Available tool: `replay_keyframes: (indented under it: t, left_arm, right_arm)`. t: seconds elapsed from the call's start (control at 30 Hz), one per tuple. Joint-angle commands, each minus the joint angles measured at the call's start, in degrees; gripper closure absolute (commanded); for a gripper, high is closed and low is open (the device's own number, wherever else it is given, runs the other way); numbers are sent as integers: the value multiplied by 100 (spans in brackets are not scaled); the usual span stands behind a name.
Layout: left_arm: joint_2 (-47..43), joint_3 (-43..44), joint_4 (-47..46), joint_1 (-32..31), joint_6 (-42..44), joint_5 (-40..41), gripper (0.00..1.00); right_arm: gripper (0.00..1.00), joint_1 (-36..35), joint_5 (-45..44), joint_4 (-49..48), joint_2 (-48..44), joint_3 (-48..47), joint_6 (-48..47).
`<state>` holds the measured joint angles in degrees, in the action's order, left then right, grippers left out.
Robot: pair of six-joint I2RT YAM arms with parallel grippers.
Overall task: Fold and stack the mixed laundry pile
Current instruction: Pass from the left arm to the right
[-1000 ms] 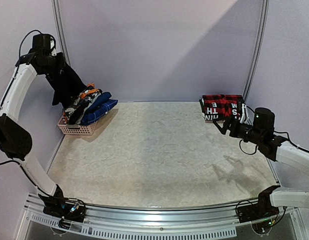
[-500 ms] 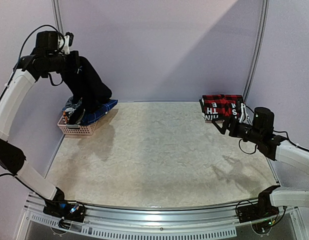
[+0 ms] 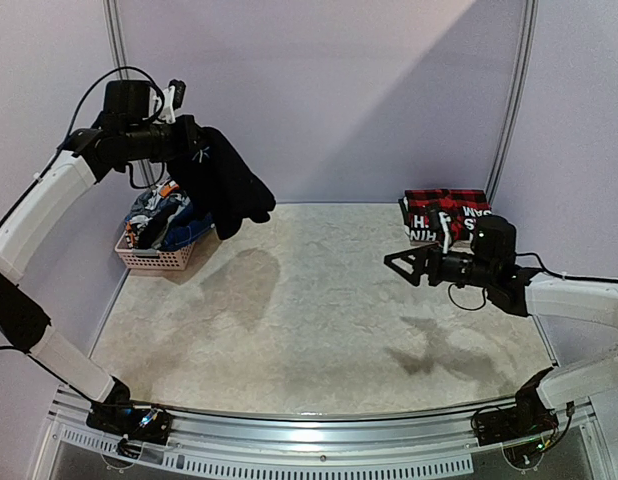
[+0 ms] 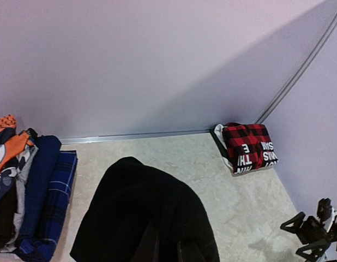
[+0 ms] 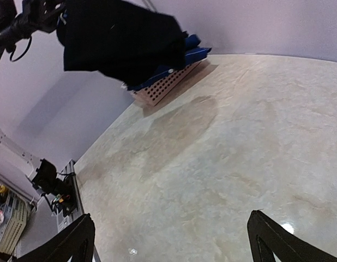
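Observation:
The black garment [image 3: 221, 182] is hanging limp with its lower end bunched [image 3: 245, 213]. It will hang between my two grippers once the right one takes hold of it too.
The mixed laundry pile [image 3: 161, 218] fills a small pink basket [image 3: 154, 258] at the back left; blue plaid, navy and orange-patterned pieces [image 4: 26, 185] show in it. A large black garment [image 3: 229, 185] hangs in the air to the right of the basket, and my left gripper [image 3: 189, 140] is shut on its top. In the left wrist view this black cloth [image 4: 146, 213] covers the fingers. My right gripper [image 3: 401, 262] hovers open over the right middle of the table, its fingertips [image 5: 84, 221] wide apart with nothing between them.
A folded red-and-black plaid garment [image 3: 446, 212] with white lettering lies at the back right corner [image 4: 247, 146]. The basket [image 5: 163, 87] stands against the left wall. Purple walls close the table at the back and sides. The tabletop [image 3: 319, 310] is pale marbled.
My left arm has lifted the black garment out of the basket and swung it right over the table. My right gripper has moved left and forward, away from the red plaid stack.

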<state>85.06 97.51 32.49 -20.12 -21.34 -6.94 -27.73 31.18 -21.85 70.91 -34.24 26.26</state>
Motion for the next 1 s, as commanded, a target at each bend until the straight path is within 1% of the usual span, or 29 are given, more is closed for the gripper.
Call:
replay_keyframes:
  t: [0.0,0.17,0.37,0.47,0.57,0.77,0.9,0.97]
  left_arm:
    - [-7,-118,-910,-230,-383,-694,100]
    - [65,-370,-1350,-372,-505,-1720,100]
    - [10,-762,-1632,-576,-362,-2581,100]
    - [-30,-891,-1765,-716,-258,-2919,100]
    - [-73,-967,-1823,-858,-144,-3138,100]
    - [-107,-1043,-1853,-1064,-28,-3296,100]
    - [-110,-1042,-1857,-1140,-8,-3308,100]
    - [-116,-1026,-1829,-1160,23,-3301,100]
  right_arm:
    - [3,-555,160,-191,508,-476,-569]
    - [11,-620,307,-937,1124,-805,-199]
    - [18,-617,732,-1581,1945,-1367,415]
    - [20,-616,1062,-1872,2336,-1674,771]
    - [21,-613,1257,-2002,2623,-1928,1017]
    - [22,-613,1408,-2108,2940,-2059,1197]
    - [24,-613,1390,-2125,3080,-2046,1292]
    - [24,-612,1292,-1987,3056,-1991,1243]
